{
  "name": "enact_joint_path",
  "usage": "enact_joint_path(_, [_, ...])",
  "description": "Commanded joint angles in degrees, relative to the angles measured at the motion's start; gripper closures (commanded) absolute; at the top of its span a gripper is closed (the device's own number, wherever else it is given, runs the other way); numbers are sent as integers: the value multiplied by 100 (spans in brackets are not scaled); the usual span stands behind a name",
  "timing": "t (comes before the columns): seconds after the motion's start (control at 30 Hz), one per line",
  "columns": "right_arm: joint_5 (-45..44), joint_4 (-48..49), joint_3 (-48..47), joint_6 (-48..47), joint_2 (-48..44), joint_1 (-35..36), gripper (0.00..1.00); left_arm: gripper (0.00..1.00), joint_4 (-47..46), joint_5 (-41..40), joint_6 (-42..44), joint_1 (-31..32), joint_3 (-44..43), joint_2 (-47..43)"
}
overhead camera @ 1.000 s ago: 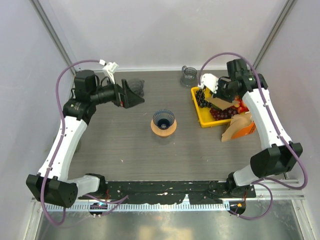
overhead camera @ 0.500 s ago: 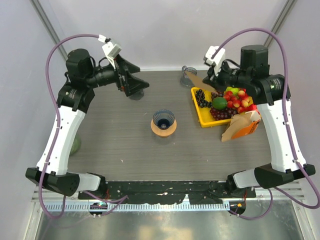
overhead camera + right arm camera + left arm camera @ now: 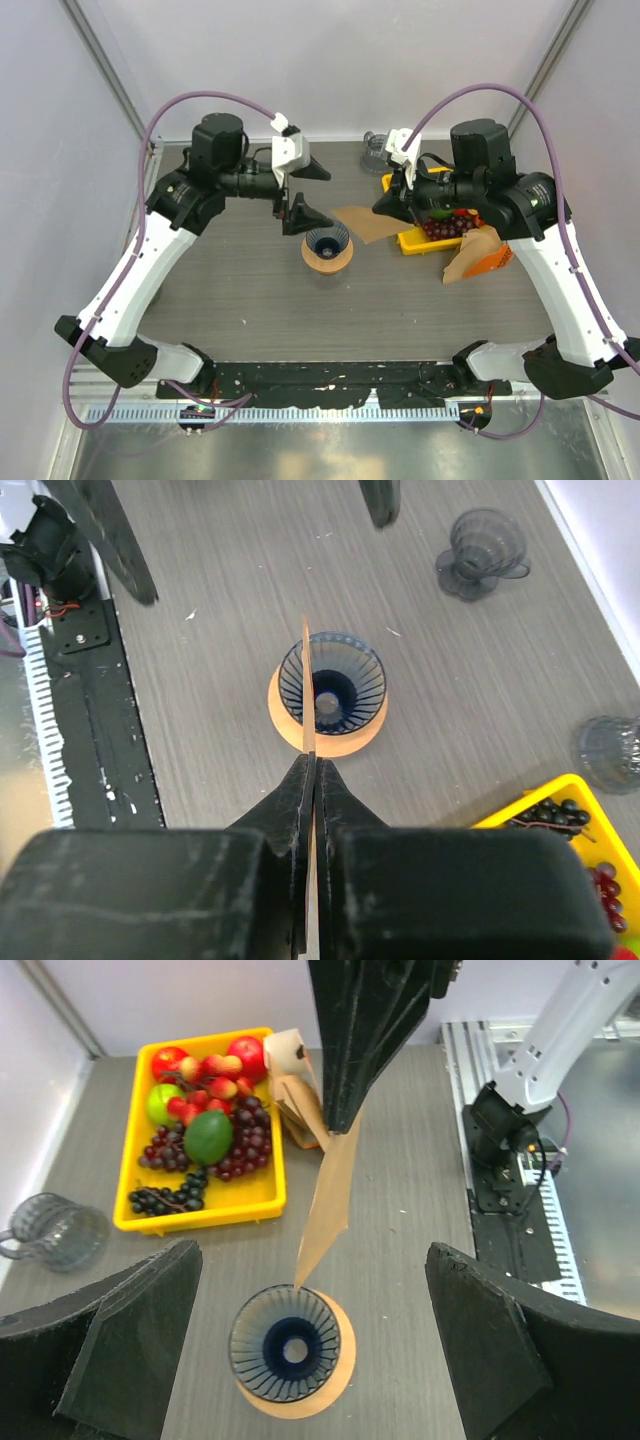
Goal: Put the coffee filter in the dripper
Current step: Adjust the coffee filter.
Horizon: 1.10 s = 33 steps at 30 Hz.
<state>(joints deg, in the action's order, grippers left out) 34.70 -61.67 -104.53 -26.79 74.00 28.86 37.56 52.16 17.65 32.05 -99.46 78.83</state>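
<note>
Next, my left gripper takes the coffee filter (image 3: pixel 374 223) by its loose end (image 3: pixel 347 217) while my right gripper shifts its hold, because the filter is flat and shut in my right gripper.
The dripper (image 3: pixel 327 243), a dark ribbed cone on a tan round base, stands mid-table. It also shows in the left wrist view (image 3: pixel 291 1344) and the right wrist view (image 3: pixel 331 683). My right gripper (image 3: pixel 385 205) is shut on a brown paper coffee filter (image 3: pixel 362 222). It holds the filter in the air just right of the dripper, the free tip over the dripper's rim. The right wrist view shows the filter (image 3: pixel 306 680) edge-on between the closed fingers (image 3: pixel 312 760). My left gripper (image 3: pixel 308 195) hangs open behind and above the dripper, holding nothing (image 3: pixel 312 1255).
A yellow tray (image 3: pixel 410 243) of grapes and other fruit sits right of the dripper, with an orange and brown carton (image 3: pixel 480 255) beside it. A glass mug (image 3: pixel 377 152) stands at the back. Another glass vessel (image 3: pixel 480 545) stands beyond the dripper.
Both arms swung in toward the middle. The right gripper carried the filter from the tray area to beside the dripper. The left gripper came from the back left to above it.
</note>
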Motion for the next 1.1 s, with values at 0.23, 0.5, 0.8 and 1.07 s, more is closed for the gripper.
enact_joint_path(0.23, [248, 208, 38, 524, -315, 260, 95, 9, 14, -734, 345, 784, 173, 378])
enact_joint_path(0.5, [398, 384, 292, 1017, -754, 278, 95, 92, -2789, 204, -1959, 1013, 1087, 696])
enact_joint_path(0.8, [703, 357, 320, 1553, -949, -661, 9, 100, -2263, 699, 208, 995, 1858, -559])
enact_joint_path(1.07, [2637, -1029, 195, 711, -430, -1172, 4, 100, -1084, 339, 5944, 1654, 3388, -2265])
